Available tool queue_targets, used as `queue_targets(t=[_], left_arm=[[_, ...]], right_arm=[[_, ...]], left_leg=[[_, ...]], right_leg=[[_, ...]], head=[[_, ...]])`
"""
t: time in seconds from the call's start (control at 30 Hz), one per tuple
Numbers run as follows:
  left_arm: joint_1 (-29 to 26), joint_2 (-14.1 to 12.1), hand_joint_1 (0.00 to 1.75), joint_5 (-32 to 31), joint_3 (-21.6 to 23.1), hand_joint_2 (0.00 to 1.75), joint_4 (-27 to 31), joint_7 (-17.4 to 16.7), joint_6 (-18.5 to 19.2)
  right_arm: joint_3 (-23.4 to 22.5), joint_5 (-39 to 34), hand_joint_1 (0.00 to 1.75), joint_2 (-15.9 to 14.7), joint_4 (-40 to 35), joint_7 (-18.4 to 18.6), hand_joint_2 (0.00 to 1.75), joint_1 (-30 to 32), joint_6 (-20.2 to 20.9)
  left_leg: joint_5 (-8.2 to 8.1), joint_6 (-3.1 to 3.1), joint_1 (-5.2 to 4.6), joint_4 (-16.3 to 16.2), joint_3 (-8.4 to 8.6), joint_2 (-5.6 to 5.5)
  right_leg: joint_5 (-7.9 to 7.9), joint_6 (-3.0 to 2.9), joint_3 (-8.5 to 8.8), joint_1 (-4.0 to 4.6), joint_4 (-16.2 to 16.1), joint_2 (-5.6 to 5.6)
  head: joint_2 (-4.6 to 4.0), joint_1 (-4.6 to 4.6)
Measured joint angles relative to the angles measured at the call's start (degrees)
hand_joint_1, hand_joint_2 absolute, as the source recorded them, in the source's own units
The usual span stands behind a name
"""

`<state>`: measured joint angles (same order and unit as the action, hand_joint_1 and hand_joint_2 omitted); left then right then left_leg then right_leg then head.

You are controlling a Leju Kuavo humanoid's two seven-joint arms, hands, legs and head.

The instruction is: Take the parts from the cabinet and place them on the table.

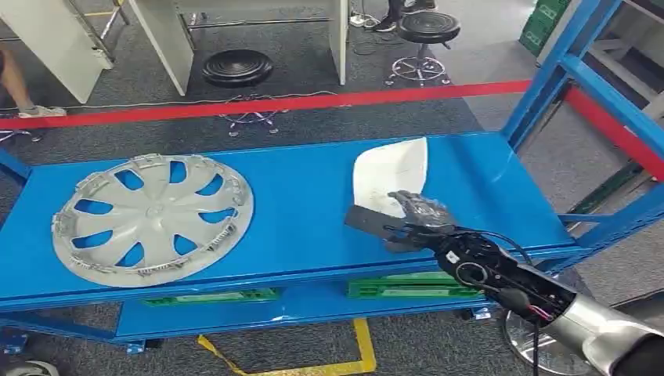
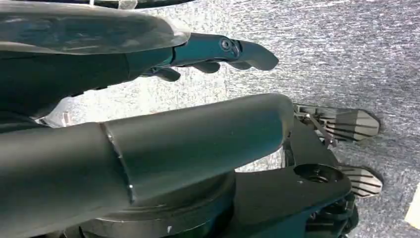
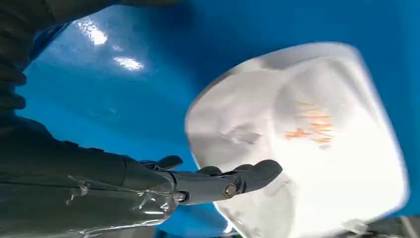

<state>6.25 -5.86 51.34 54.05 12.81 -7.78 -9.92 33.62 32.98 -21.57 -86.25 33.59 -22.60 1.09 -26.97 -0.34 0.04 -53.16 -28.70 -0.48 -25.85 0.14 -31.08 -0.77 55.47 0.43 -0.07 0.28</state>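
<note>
I should expect a smooth, bulging side hidden underneath when I pick up the white moulded part [image 1: 382, 178], because it lies with its hollow side up within its curved rim [image 1: 424, 162].
A white moulded part [image 1: 391, 176] lies on the right half of the blue cabinet shelf [image 1: 297, 196]; the dark flat piece [image 1: 366, 220] at its near end is the camera on my right wrist. My right hand [image 1: 419, 218] rests over that near end, fingers spread across the white part [image 3: 307, 129] and holding nothing. In the right wrist view the fingers [image 3: 223, 183] reach along the part's edge. A silver wheel cover [image 1: 153, 218] lies flat on the shelf's left half. My left hand [image 2: 208, 54] hangs above grey carpet, fingers loosely extended and empty.
Green flat parts [image 1: 407, 287] lie on the lower shelf. Blue uprights [image 1: 548, 78] rise at the cabinet's right end. Behind it run a red barrier strip [image 1: 274, 103], black stools [image 1: 237, 68] and white desk legs. A person's leg [image 1: 16, 78] stands far left.
</note>
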Motion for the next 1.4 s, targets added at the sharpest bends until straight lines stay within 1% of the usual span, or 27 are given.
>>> queue_targets(t=[0.13,0.3,0.8,0.97,1.4], left_arm=[[0.02,0.0,0.0,0.0,0.02,0.0,0.0,0.0,-0.02],[0.01,0.0,0.0,0.02,0.07,0.0,0.0,0.0,0.07],[-0.01,-0.02,0.0,0.04,0.11,0.0,0.0,0.2,0.09],[-0.02,-0.02,0.0,0.04,0.11,0.0,0.0,0.26,0.17],[-0.02,-0.02,0.0,-0.02,0.17,0.0,0.0,0.33,0.35]], right_arm=[[-0.33,0.0,0.0,-0.02,1.75,-0.22,1.75,0.06,-0.2],[-0.61,0.37,0.0,-0.02,3.24,-1.4,1.75,0.87,-1.75],[-1.4,0.59,0.0,-0.02,4.94,-2.16,1.75,1.64,-2.45],[-1.92,1.31,0.0,-0.02,5.01,-2.78,1.75,1.93,-2.34],[-2.45,1.97,0.0,-0.02,4.99,-2.91,1.75,2.04,-1.7]], left_leg=[[0.0,0.0,0.0,0.0,0.0,0.0],[0.0,0.0,0.0,0.01,0.0,0.0],[0.0,0.0,0.0,0.0,0.02,0.01],[0.0,0.0,0.0,0.0,0.03,0.01],[0.0,0.0,0.0,0.0,0.03,0.01]], right_leg=[[0.0,0.0,-0.01,0.0,0.0,0.01],[0.0,0.0,-0.01,0.0,0.0,0.01],[0.0,0.0,0.01,0.0,0.0,0.01],[0.0,0.0,0.02,0.0,0.0,0.01],[0.0,0.0,0.02,0.0,0.0,0.01]], head=[[0.0,-0.02],[0.0,-0.02],[0.0,-0.02],[0.0,0.0],[0.0,0.0]])
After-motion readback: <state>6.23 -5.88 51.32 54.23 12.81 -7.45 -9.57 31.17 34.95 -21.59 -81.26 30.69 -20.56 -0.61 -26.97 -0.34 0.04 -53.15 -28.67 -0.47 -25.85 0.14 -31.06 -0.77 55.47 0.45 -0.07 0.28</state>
